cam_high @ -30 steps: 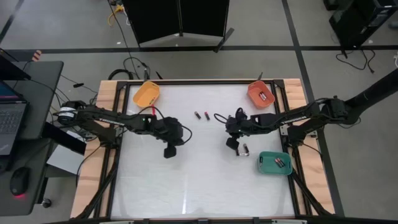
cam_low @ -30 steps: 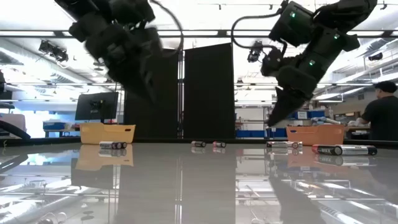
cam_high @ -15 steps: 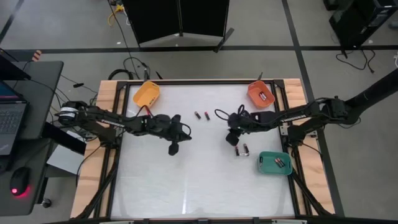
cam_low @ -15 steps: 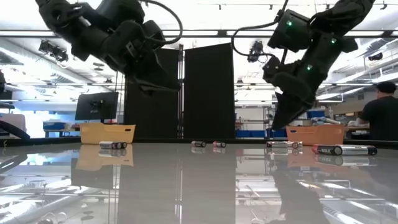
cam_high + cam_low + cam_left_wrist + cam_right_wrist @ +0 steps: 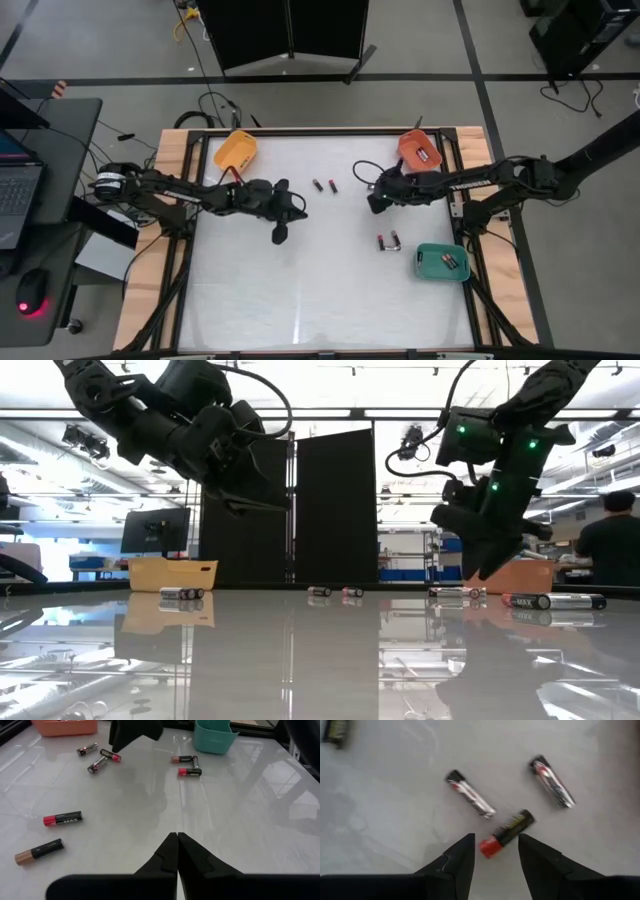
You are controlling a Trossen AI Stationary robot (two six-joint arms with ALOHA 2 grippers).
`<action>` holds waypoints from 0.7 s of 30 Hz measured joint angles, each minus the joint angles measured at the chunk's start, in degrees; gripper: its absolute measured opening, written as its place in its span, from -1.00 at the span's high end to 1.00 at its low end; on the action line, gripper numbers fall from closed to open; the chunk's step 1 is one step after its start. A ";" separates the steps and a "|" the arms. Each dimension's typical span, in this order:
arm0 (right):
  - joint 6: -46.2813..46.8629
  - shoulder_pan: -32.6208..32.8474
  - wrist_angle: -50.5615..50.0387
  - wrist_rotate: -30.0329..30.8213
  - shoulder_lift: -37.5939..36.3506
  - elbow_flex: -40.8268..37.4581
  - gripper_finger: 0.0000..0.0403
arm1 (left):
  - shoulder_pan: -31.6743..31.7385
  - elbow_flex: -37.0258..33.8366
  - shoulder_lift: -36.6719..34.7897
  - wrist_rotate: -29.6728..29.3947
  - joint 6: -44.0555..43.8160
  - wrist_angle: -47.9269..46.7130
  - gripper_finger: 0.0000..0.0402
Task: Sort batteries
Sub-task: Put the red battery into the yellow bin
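Observation:
The battery's red end (image 5: 491, 847) faces the open gap between my right gripper's fingers, clear of the silver batteries (image 5: 471, 799). I should turn and lower that gripper next until its fingers are on both sides of the red end.
Batteries lie loose on the white table: a pair at the middle (image 5: 323, 185), three beside the green tray (image 5: 388, 241), and three under my right gripper (image 5: 470, 794). My right gripper (image 5: 496, 841) hangs open above the table near the red-orange tray (image 5: 420, 152). Its fingers stand on either side of a red-ended battery (image 5: 508, 833) without touching it. My left gripper (image 5: 177, 838) is shut and holds nothing. It hovers left of the middle pair (image 5: 62, 818), pointing across the table toward the green tray (image 5: 214, 737).
A yellow-orange tray (image 5: 235, 150) sits at the far left corner. The red-orange tray at the far right and the green tray (image 5: 442, 262) at the near right each hold batteries. A person (image 5: 612, 540) stands in the room behind. The table's near edge lies bare.
My right gripper has moved from the three beside the green tray toward the far edge and the red-orange tray. It has rolled its wrist and opened on the way. My left gripper has tipped up from pointing steeply down to a shallower downward slant and shifted slightly toward the table's middle.

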 joint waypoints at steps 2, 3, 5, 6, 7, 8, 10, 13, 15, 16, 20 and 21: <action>1.48 -0.18 0.06 0.24 0.00 -0.01 0.20 | -0.02 0.00 0.00 0.02 0.04 -0.11 0.95; 2.05 -0.20 0.13 0.61 0.00 -0.01 0.20 | 0.00 0.00 0.00 0.02 0.07 -0.21 0.95; 3.12 -0.18 0.12 1.38 0.00 -0.01 0.20 | 0.00 0.00 0.00 0.02 0.07 -0.55 0.95; 3.41 -0.18 0.15 1.48 0.00 -0.01 0.20 | 0.00 0.00 0.00 0.02 0.07 -0.71 0.95; 3.82 -0.18 0.21 1.51 0.00 -0.04 0.20 | -0.02 0.00 0.00 0.02 0.07 -0.84 0.95; 4.11 -0.18 0.74 1.54 0.00 -0.26 0.20 | -0.11 0.00 0.00 0.02 0.01 -0.82 0.95; 4.59 -0.18 1.82 1.54 0.00 -1.26 0.20 | -0.19 0.00 0.00 0.04 -0.01 -0.87 0.95; 5.75 -0.18 4.91 1.48 0.00 -3.76 0.20 | -0.43 0.00 0.00 0.04 -0.04 -1.33 0.94; 6.22 -0.16 6.53 1.40 0.00 -5.38 0.20 | -0.50 0.00 0.00 0.05 -0.04 -1.47 0.94; 6.32 -0.16 7.17 1.32 0.00 -6.17 0.20 | -0.50 0.00 0.00 0.07 -0.11 -1.52 0.94; 6.36 -0.16 7.76 1.32 0.00 -7.63 0.20 | -0.52 0.00 0.00 0.09 -0.26 -1.54 0.94; 6.34 -0.14 7.48 1.35 0.00 -7.72 0.20 | -0.52 0.00 0.00 0.09 -0.26 -1.54 0.94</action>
